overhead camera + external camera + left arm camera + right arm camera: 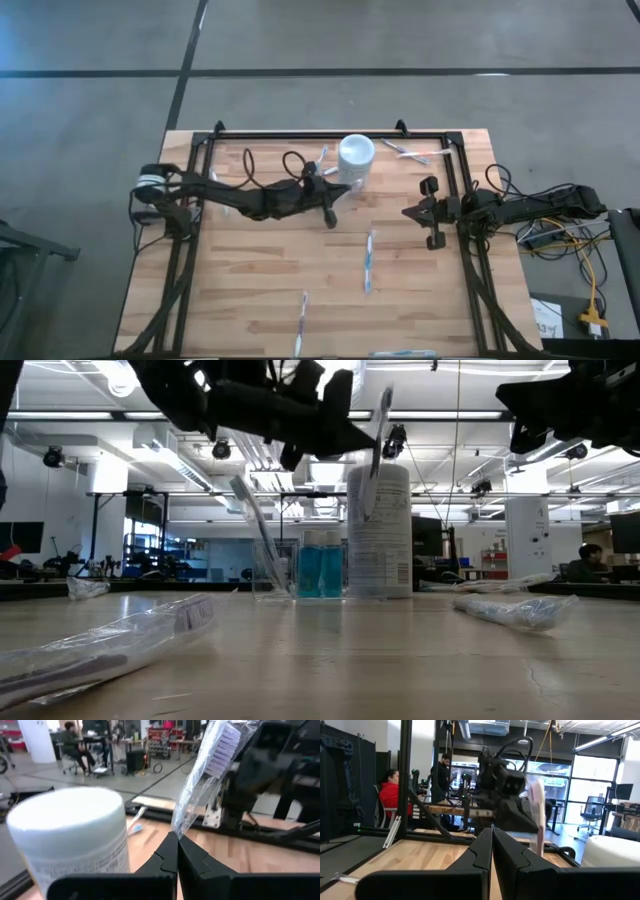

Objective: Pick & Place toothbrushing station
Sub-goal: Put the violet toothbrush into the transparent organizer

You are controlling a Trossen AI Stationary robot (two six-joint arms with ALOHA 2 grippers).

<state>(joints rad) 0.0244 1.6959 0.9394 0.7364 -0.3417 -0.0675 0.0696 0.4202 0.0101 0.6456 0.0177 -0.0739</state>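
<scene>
The toothbrush is hanging with its head up and its lower end (368, 512) over the clear holder (364, 576) by the white canister. So my left gripper should carry on moving down until that end sits inside the holder.
My left gripper (335, 188) is shut on a wrapped pale toothbrush (210, 765) and holds it above the table, right by the tall white canister (355, 160). In the low view the toothbrush (377, 455) stands in front of the canister (378, 530). Beside the canister stand two teal tubes (320, 565) and a small clear holder (268, 572) with a toothbrush leaning in it. My right gripper (408, 212) is shut and empty at the table's right side, well above the table top. My left gripper pinches the toothbrush's clear wrapper (179, 831) between its two fingertips, some way below the bristle head (222, 747). The fingers come level from the table's left side and lie across the toothbrush. The toothbrush stands nearly upright, head up, lifted clear of the table.
More wrapped toothbrushes lie on the wooden table: one at the middle (369, 262), one near the front edge (301, 322), one at the far right (410, 152). A black frame (330, 133) runs along the far and side edges. People sit in the room behind.
</scene>
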